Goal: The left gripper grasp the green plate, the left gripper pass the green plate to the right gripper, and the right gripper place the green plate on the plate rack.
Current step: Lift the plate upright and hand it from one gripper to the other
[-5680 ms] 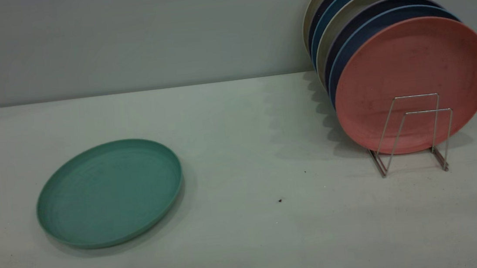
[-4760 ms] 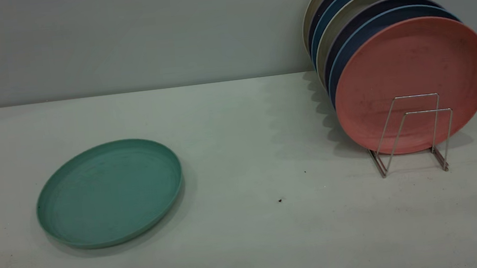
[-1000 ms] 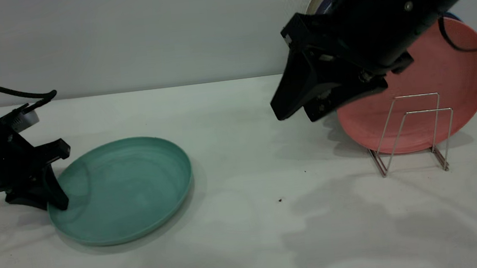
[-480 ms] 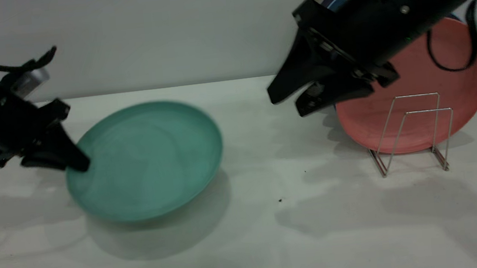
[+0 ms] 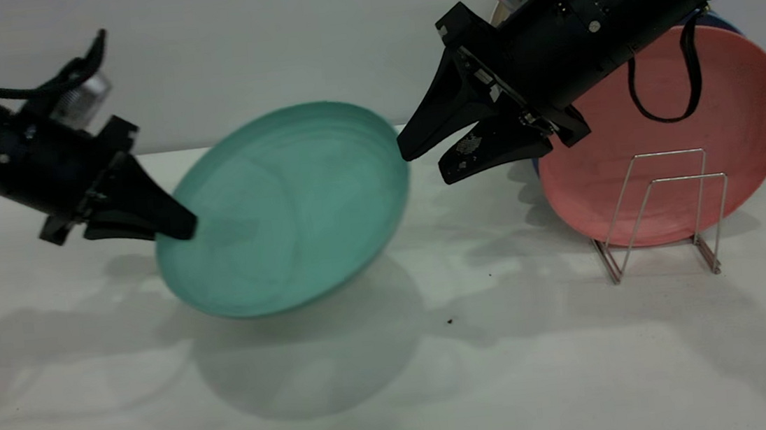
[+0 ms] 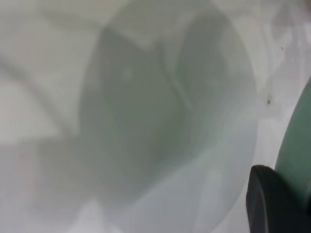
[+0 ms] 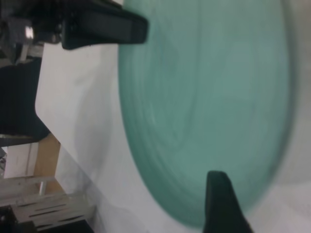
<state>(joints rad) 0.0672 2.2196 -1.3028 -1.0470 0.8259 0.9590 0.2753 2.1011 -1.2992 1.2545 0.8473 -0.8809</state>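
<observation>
The robot's left gripper is holding the green plate (image 5: pixel 283 212) far away from the plate rack, so next the right gripper grips the green plate's free rim (image 5: pixel 403 178) before the left gripper lets go.
The green plate (image 5: pixel 291 206) hangs tilted in the air above the table's middle left, its face turned toward the camera. My left gripper (image 5: pixel 177 228) is shut on the plate's left rim and holds it up. My right gripper (image 5: pixel 423 162) is open, its two fingers spread just off the plate's right rim, not touching it. In the right wrist view the green plate (image 7: pixel 209 97) fills about half the frame, with one of my fingers (image 7: pixel 221 204) before it and the left gripper's finger (image 7: pixel 104 29) on its far rim. In the left wrist view a sliver of the plate (image 6: pixel 297 145) shows beside one finger (image 6: pixel 269 201).
The silver plate rack (image 5: pixel 616 275) stands at the right of the table. A salmon-pink plate (image 5: pixel 711 120) leans in it, with several more plates behind, mostly hidden by my right arm. Two front loops hold no plate.
My left gripper has lifted the green plate off the table and carried it up and right, tilting it. My right gripper has moved left toward its rim and opened wider.
</observation>
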